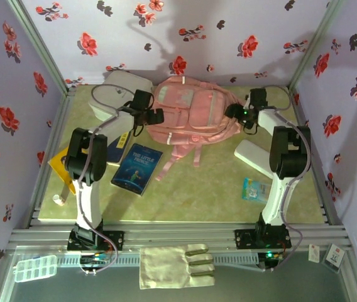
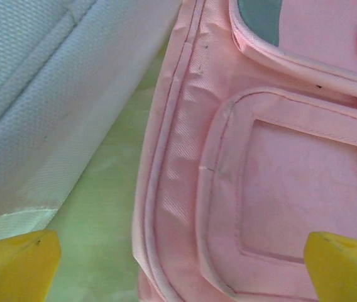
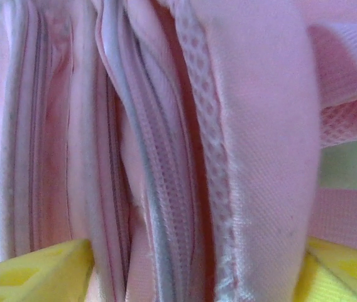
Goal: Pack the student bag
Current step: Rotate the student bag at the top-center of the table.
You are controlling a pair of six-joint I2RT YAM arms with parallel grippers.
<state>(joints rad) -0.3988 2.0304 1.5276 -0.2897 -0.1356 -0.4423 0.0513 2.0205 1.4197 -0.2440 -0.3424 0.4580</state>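
Next, my left gripper works the opposite end (image 1: 167, 119) of the student bag to swing the zips toward me first, because the bag lies crosswise with its zipped end (image 1: 230, 126) at my right gripper.
The student bag (image 1: 191, 116), a soft pink backpack, lies flat at the back middle of the green table. My left gripper (image 1: 150, 117) hovers at its left edge. In the left wrist view it (image 2: 181, 261) is open, its yellow fingertips (image 2: 21, 261) spread wide over the bag's front pocket (image 2: 291, 182) and piped seam. My right gripper (image 1: 236, 113) is at the bag's right side. In the right wrist view it (image 3: 194, 274) stands open, and the bag's side folds and zip (image 3: 166, 157) fill the space between its fingers.
A white padded box (image 1: 119, 94) lies just left of the bag, close to my left gripper. A blue book (image 1: 137, 168), a yellow folder (image 1: 59, 165), a white case (image 1: 254, 155) and a small packet (image 1: 254, 189) lie on the table. Pink straps (image 1: 191, 151) trail forward.
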